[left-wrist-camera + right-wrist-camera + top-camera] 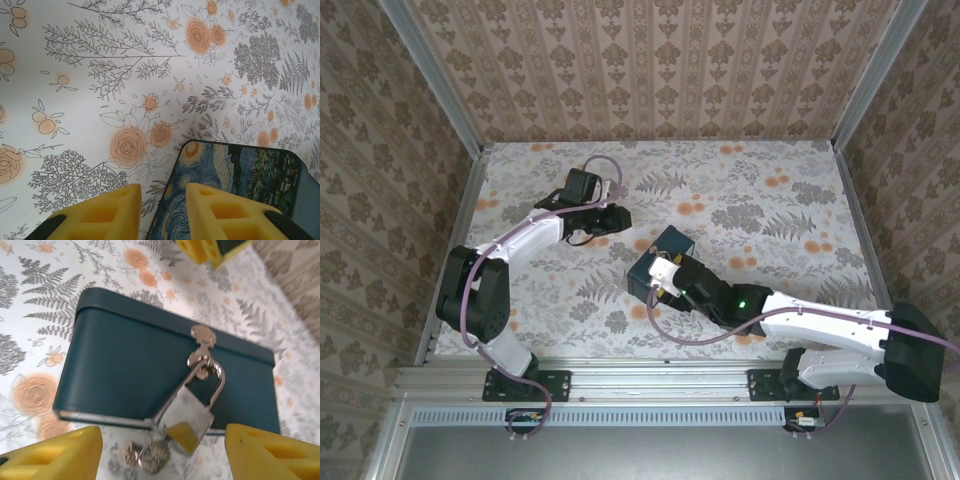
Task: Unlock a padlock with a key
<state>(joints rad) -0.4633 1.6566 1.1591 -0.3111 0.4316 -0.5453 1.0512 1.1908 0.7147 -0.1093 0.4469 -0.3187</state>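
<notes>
The box stands unheld and the padlock hangs slanted (pixel 186 416), so next my left gripper braces the lid (pixel 145 312) before my right gripper takes the padlock's body.
The padlock (pixel 192 416) hangs by its silver shackle from the hasp (pixel 202 336) on the front of the dark blue box (pixel 130 367). Its body looks silvery with a yellow underside and is blurred. A silver key (pixel 157 456) on a ring lies just under the padlock; I cannot tell whether it sits in the keyhole. My right gripper (pixel 162 457) is open, its yellow fingers (pixel 50 455) wide apart on either side of padlock and key and touching neither. My left gripper (pixel 162 205) hovers open over the box's painted lid corner (pixel 235 170), holding nothing.
The box (pixel 665 245) stands mid-table on the flowered cloth (pixel 770 200), between the two arms. The left gripper (pixel 610 215) is at its far left and the right gripper (pixel 660 275) at its near side. Patterned walls close off the table's back and sides.
</notes>
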